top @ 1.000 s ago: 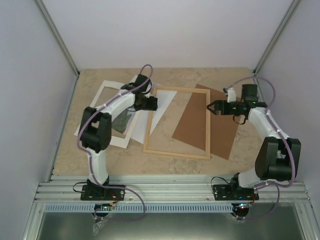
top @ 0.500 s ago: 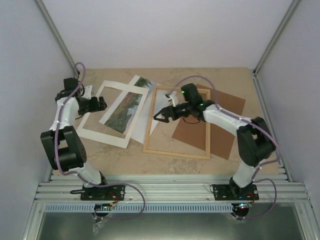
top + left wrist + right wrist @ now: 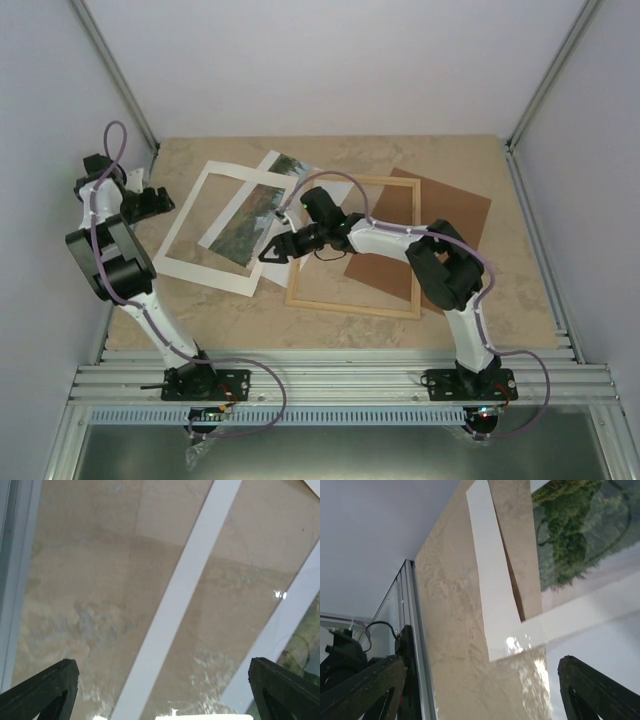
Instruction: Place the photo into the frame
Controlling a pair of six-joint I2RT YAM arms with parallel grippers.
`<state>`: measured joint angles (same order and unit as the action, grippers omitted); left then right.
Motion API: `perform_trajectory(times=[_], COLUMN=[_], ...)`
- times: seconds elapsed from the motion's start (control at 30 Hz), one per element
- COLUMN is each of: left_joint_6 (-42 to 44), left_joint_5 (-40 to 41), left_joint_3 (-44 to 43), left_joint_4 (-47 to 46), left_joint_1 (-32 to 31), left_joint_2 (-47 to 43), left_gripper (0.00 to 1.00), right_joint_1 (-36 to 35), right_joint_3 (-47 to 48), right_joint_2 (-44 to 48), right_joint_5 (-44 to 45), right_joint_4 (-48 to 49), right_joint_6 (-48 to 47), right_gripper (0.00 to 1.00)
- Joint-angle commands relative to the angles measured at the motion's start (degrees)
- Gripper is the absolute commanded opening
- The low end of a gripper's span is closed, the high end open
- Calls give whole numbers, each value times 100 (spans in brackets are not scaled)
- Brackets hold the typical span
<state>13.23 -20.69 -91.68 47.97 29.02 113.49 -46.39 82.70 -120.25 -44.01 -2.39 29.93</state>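
My left gripper is beside the mat's side strip (image 3: 188, 205), and the white mat lies at a slant over the photo. My left gripper should first move back to the mat's near corner (image 3: 158, 263).
The photo (image 3: 250, 212), a landscape print, lies slanted on the table under the white mat border (image 3: 205, 270), its far end sticking out past the mat. It shows in the right wrist view (image 3: 570, 530) and at the edge of the left wrist view (image 3: 306, 645). The frame (image 3: 350, 305) of light wooden slats lies flat to the right of the photo. My left gripper (image 3: 150, 200) is open and empty just left of the mat; its wrist view (image 3: 162, 692) looks down on a mat strip (image 3: 180, 600). My right gripper (image 3: 272, 252) is open and empty over the mat's near right corner (image 3: 505, 640), beside the frame's left slat.
A brown backing panel (image 3: 455, 235) lies under the frame's right side. A plain white sheet (image 3: 322, 222) lies under the frame's left side. White enclosure walls stand close on the left and right. The aluminium rail (image 3: 340, 375) runs along the near edge.
The left arm swung from over the mat to the table's far left edge, uncovering the photo. The right arm reached leftward across the frame to the mat's near right corner.
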Motion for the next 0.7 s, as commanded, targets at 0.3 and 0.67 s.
perform_trajectory(times=[0.3,0.67], left_joint_6=[191,897], left_joint_5=[-726,-1555], left_joint_3=[-871,-473], left_joint_4=[374,968], left_joint_1=[48,45], left_joint_2=[1411,1728], left_gripper=[90,84], right_joint_1=[-496,-479], right_joint_3=[1504,2031], right_joint_2=[-1452,-2606], right_joint_5=[825,1227], right_joint_4=[663,442], right_joint_6=[285,427], right_gripper=[84,82])
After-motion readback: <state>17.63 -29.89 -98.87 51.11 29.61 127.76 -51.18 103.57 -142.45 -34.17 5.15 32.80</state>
